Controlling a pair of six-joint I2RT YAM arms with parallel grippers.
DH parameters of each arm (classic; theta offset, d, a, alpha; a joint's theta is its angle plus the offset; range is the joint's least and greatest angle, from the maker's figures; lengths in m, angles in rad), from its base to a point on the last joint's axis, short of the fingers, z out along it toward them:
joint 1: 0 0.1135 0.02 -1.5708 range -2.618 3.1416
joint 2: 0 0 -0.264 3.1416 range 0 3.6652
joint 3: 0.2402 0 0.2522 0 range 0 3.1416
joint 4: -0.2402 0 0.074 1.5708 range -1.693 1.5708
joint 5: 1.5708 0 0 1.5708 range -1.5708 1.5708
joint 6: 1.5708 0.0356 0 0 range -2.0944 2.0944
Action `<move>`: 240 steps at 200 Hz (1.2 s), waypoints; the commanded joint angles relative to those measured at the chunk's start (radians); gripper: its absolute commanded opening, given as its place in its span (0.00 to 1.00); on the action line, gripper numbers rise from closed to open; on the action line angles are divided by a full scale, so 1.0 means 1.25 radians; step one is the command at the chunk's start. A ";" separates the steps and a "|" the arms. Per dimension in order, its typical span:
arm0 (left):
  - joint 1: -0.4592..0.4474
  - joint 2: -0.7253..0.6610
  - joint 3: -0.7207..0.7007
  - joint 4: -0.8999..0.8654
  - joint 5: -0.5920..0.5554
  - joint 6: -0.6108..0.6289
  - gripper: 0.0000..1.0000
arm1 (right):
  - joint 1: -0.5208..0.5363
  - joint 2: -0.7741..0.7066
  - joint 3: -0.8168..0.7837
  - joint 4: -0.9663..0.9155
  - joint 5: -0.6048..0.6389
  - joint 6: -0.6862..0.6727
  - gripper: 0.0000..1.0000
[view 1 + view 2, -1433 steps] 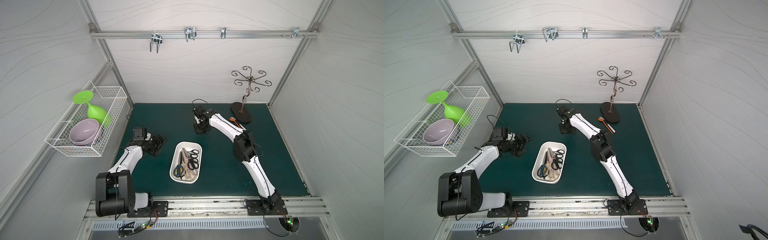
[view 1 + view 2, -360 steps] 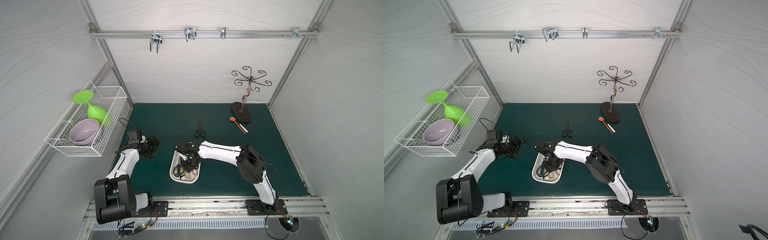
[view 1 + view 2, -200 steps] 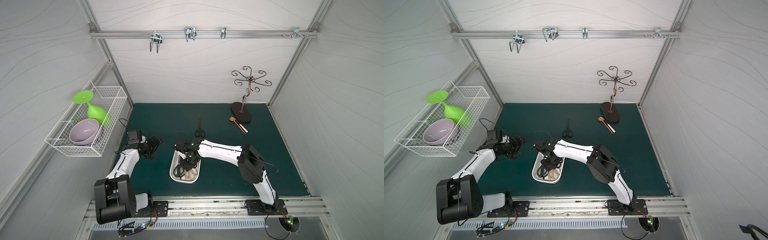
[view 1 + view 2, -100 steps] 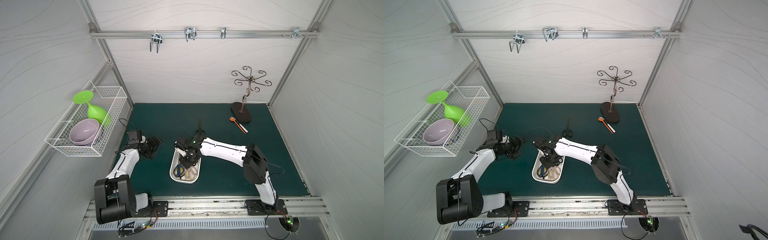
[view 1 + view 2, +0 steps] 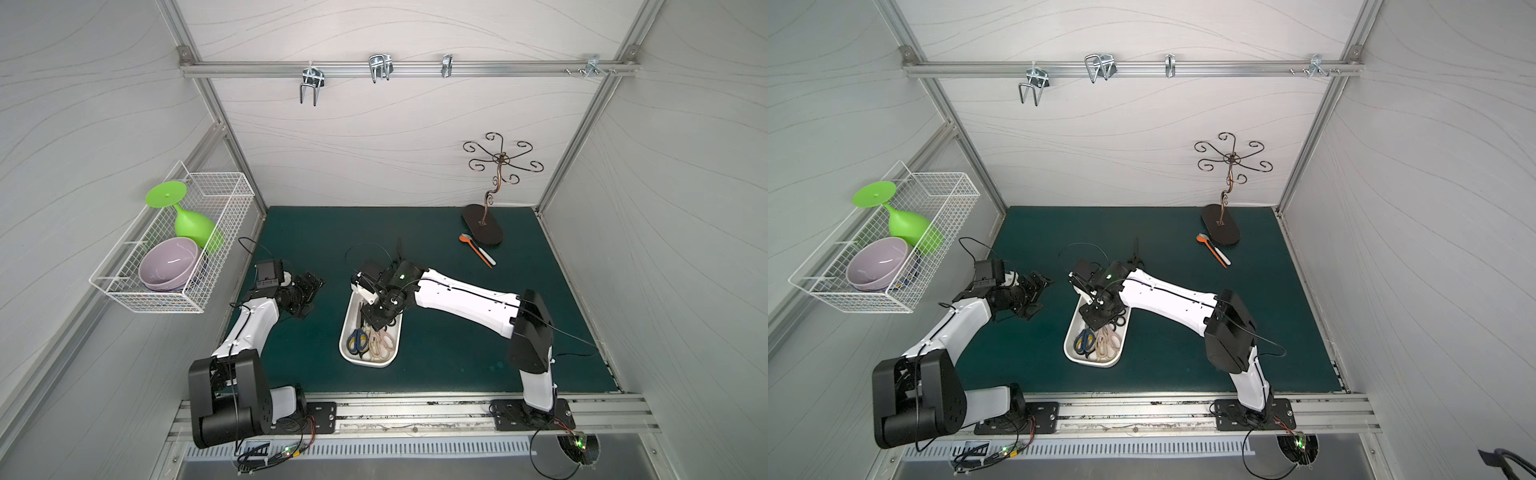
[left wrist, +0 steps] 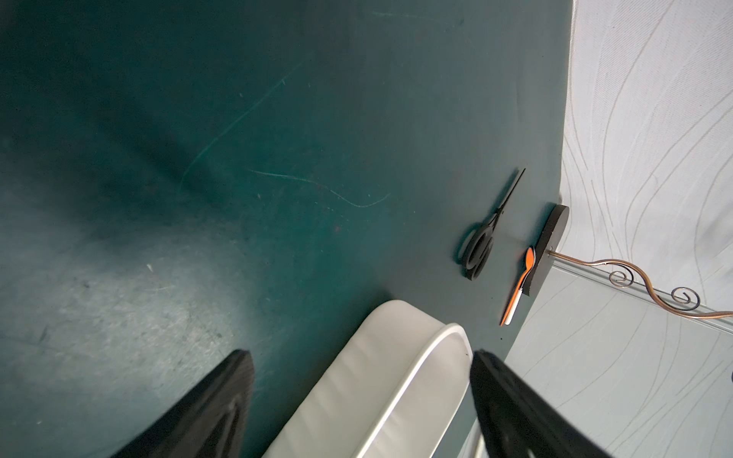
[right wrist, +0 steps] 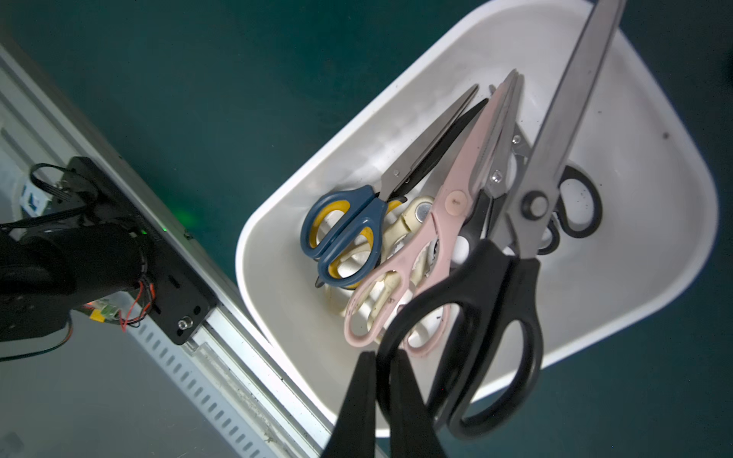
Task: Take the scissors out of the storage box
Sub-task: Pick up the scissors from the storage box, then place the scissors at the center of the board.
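Observation:
The large scissors (image 7: pixel 534 204) are hanging clear of the pink pair. My right gripper goes on carrying them until they lie on the open mat (image 5: pixel 428 249) behind the storage box.
The white storage box (image 5: pixel 348 353) (image 5: pixel 1096 363) lies mid-mat. Above its far end hangs my right gripper (image 5: pixel 376 321) (image 5: pixel 1096 319) (image 7: pixel 382 396), shut on one handle loop of large black-handled scissors (image 7: pixel 503 273), whose steel blades point away over the box. Inside the box (image 7: pixel 258 246) lie blue-and-yellow scissors (image 7: pixel 341 234), a pink pair (image 7: pixel 448 222), a cream pair (image 7: pixel 400 232) and a small black pair (image 7: pixel 579 206). Another black pair (image 5: pixel 399 251) (image 6: pixel 482 246) lies on the mat behind the box. My left gripper (image 5: pixel 309 296) (image 6: pixel 361 357) hovers open and empty left of the box (image 6: pixel 396 376).
Orange and white spoons (image 5: pixel 478 255) lie by the dark base of a metal jewelry stand (image 5: pixel 482 226) at the back right. A wire basket (image 5: pixel 224 199) on the left wall holds a purple bowl and a green goblet. Hooks hang from the rail above.
My right arm's elbow has swung to the right and its wrist has risen over the box, the black-handled scissors still in its grip. The left arm has stayed put.

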 commanded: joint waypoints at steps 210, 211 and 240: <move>0.001 0.038 0.007 0.044 0.042 -0.004 0.90 | -0.324 0.135 0.057 0.015 0.149 -0.147 0.00; 0.001 0.038 0.007 0.045 0.043 -0.005 0.90 | -0.325 0.138 0.059 0.015 0.150 -0.147 0.00; -0.007 0.041 0.010 0.043 0.046 -0.001 0.90 | -0.351 0.205 0.118 0.018 0.140 -0.143 0.00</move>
